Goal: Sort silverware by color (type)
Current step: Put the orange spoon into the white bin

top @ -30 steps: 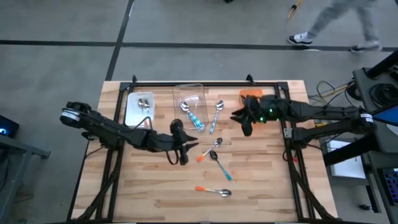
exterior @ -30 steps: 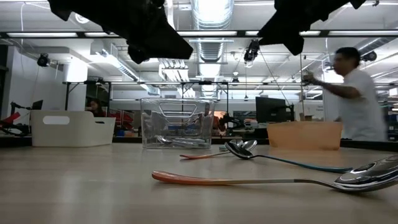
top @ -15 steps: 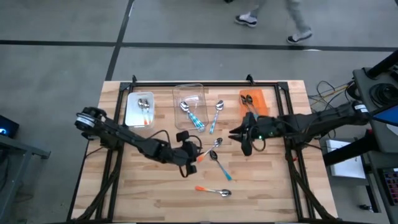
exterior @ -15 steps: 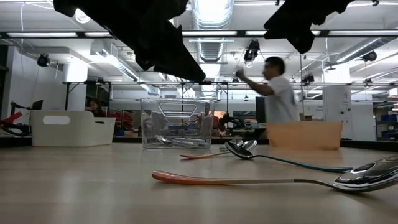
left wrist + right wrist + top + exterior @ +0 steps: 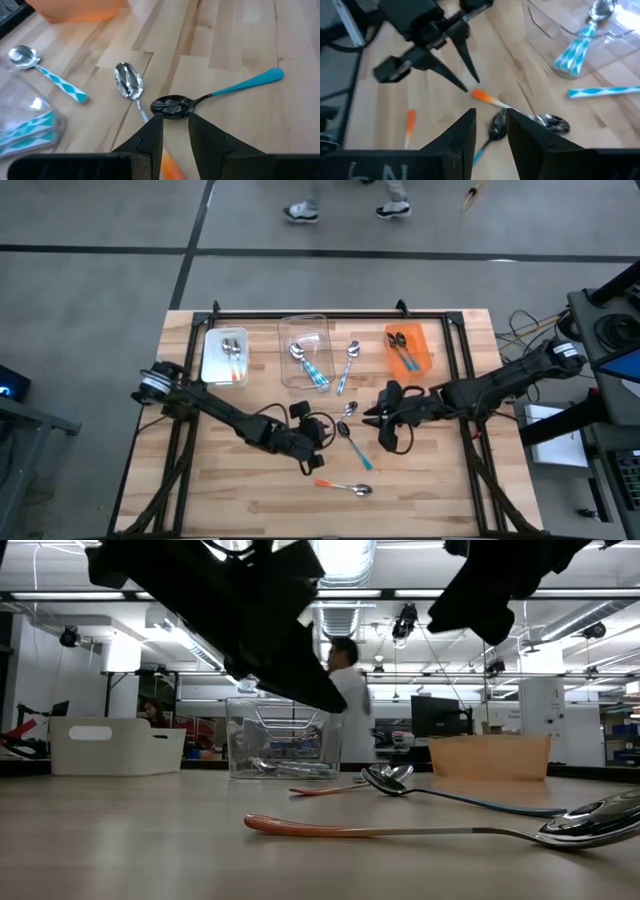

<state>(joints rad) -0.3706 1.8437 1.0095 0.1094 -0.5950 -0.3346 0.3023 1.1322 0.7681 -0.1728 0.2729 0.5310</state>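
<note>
I should open my left gripper wider and put its fingers on both sides of only the orange handle (image 5: 171,167), because the dark spoon's bowl (image 5: 171,107) crowds the orange-handled spoon's neck in front of my narrow fingers.
Three spoons lie flat mid-table: an orange-handled silver spoon (image 5: 338,417), a teal-handled dark spoon (image 5: 356,447) and, nearer, another orange-handled spoon (image 5: 345,487). A patterned spoon (image 5: 348,366) lies beside the clear bin. My left gripper (image 5: 318,438) is open and hovers over the orange handle's free end (image 5: 479,93); in its wrist view (image 5: 176,137) the handle (image 5: 171,169) shows between the fingers. My right gripper (image 5: 380,430) is open above the dark spoon's bowl (image 5: 496,125). In the low view both grippers (image 5: 325,700) (image 5: 495,620) hang clear of the table.
A white bin (image 5: 224,356), a clear bin (image 5: 305,350) and an orange bin (image 5: 410,346), each holding spoons, stand along the far edge. Bare wood lies to the near left and near right. A person walks past beyond the table (image 5: 345,700).
My left gripper has moved right and toward the near edge, dropping lower over the orange-handled spoon in the middle. My right gripper has left the orange bin and travelled toward the near edge and slightly left, to above the spoons mid-table. No spoon has moved.
</note>
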